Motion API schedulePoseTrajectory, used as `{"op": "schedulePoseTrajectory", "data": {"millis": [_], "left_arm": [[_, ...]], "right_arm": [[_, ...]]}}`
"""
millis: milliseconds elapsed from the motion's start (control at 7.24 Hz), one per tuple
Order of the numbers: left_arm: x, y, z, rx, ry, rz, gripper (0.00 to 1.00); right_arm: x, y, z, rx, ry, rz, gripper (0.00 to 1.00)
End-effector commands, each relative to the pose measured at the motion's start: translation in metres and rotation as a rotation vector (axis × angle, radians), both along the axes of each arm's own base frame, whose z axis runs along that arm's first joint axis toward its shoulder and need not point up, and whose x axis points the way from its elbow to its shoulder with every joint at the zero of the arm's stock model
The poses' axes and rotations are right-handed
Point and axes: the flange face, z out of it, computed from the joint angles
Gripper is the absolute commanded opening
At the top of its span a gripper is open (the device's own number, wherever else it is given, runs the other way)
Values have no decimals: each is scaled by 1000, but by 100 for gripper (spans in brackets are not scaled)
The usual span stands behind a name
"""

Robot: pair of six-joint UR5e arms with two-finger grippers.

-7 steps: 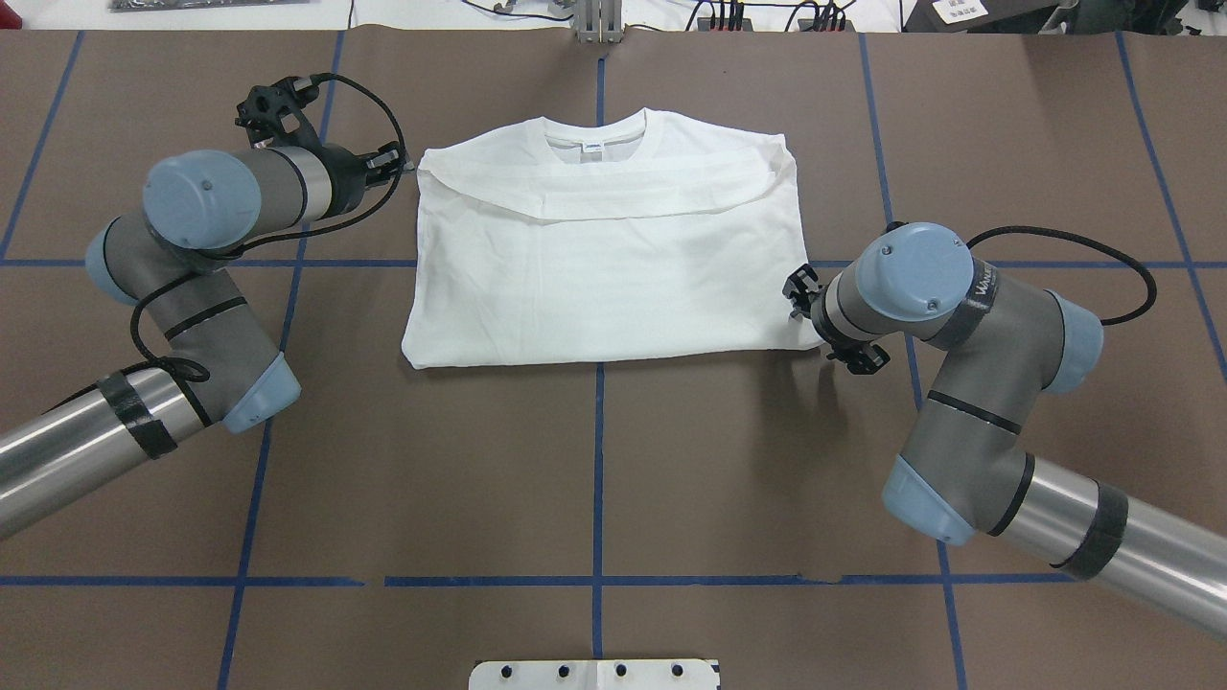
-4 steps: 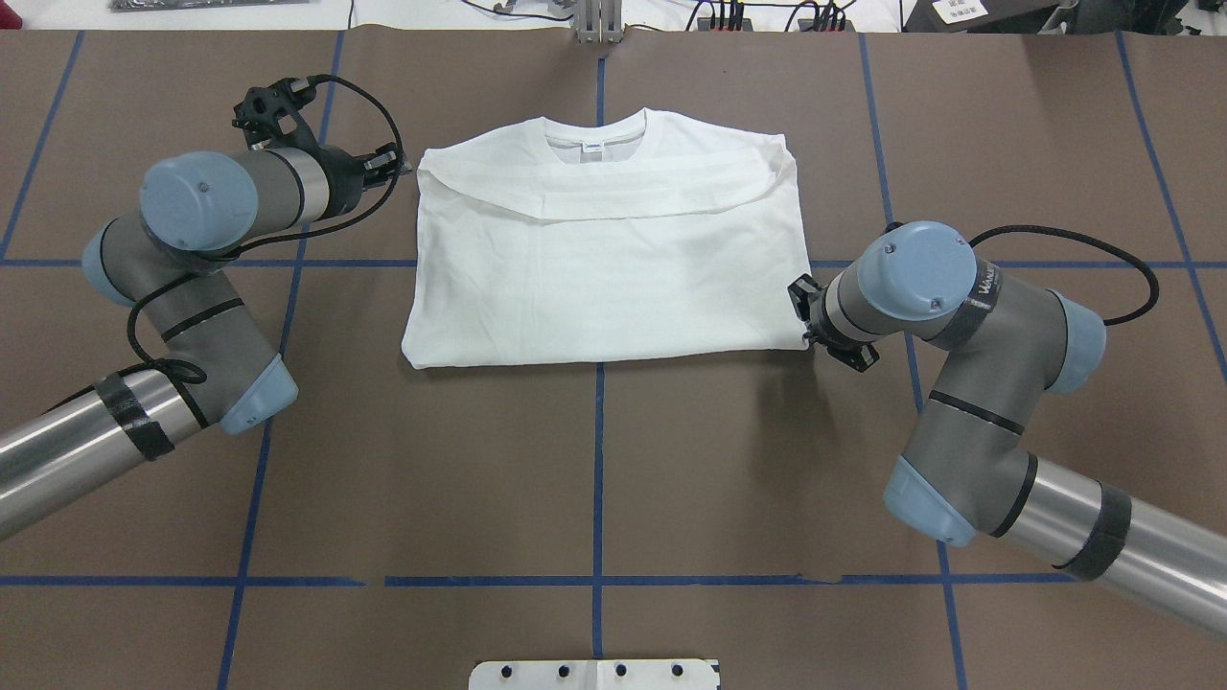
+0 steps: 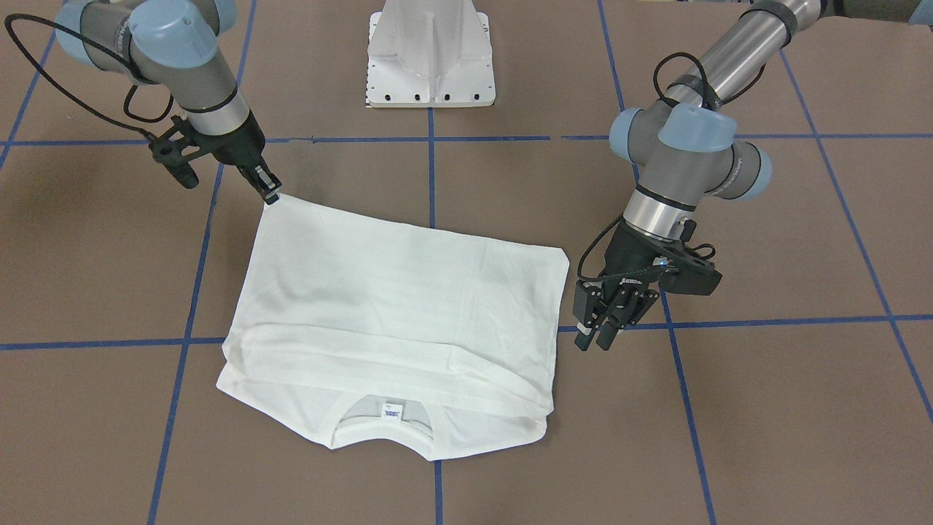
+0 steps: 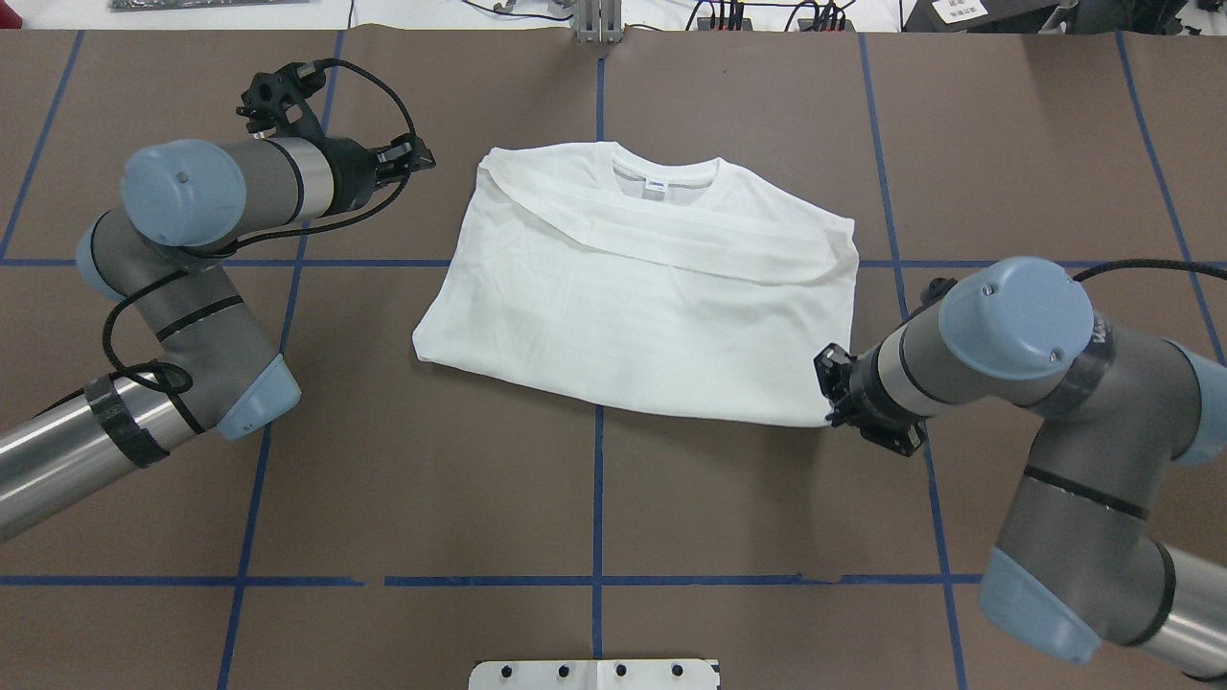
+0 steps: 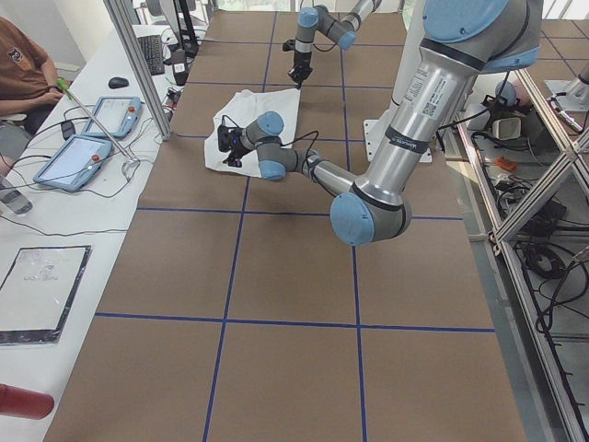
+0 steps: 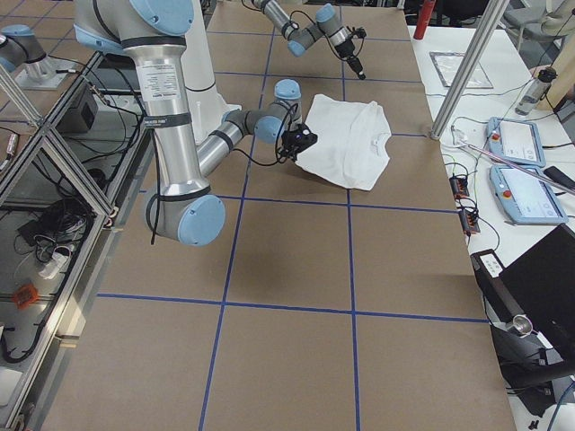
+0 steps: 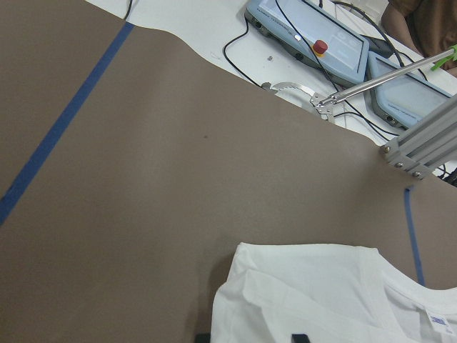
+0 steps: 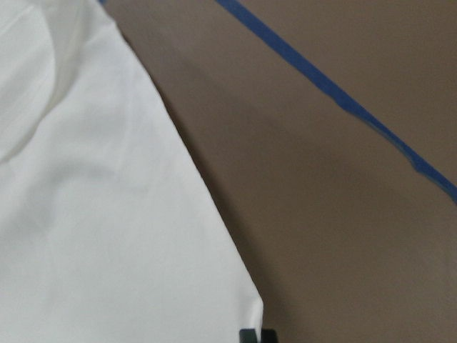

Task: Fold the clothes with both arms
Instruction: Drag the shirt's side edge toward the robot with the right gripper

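Observation:
The white T-shirt (image 3: pixel 402 289) will turn as one piece and keep its folds when I pull its corner, because the folded layers (image 3: pixel 358 357) lie flat against each other.
The white T-shirt (image 4: pixel 652 316) lies folded and skewed on the brown table, collar (image 4: pixel 661 172) and neck label at the far side, sleeves folded across the chest. My right gripper (image 4: pixel 830 407) is shut on its near right corner; the right wrist view shows that corner (image 8: pixel 243 300) right at the closed fingertips. In the front view the same gripper (image 3: pixel 271 195) pinches the corner. My left gripper (image 4: pixel 422 158) stands open, a short gap left of the shirt's far left corner (image 4: pixel 482 168). In the front view it (image 3: pixel 592 339) hovers beside the shirt (image 3: pixel 393 306), not touching it.
The white pedestal base (image 3: pixel 430 58) sits at the robot's side of the table. Blue tape lines (image 4: pixel 596 479) grid the brown surface. Beyond the far edge stand tablets (image 7: pixel 307 32) with cables and an aluminium post (image 7: pixel 421 136). A person (image 5: pixel 28 55) sits there.
My right gripper closed on the near right corner and dragged it toward the robot and rightward. The shirt turned and slid right, away from the left gripper, which barely moved.

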Motion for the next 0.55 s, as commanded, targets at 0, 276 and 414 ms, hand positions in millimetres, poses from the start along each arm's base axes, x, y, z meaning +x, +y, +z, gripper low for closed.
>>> {"op": "schedulePoseTrajectory", "data": {"millis": [0,276,414], "left_arm": [[-20,38,-27,11,88,126,48],[-27,64,-52,-78,213,195,51],[-16,87,-52,-106,235,229,54]], "right_arm": [[-24,106,-25,-115,3,-218,0],[-48,195,-9,-131,46,-406,0],[-43,209,-14,-127,35,-438,45]]}}
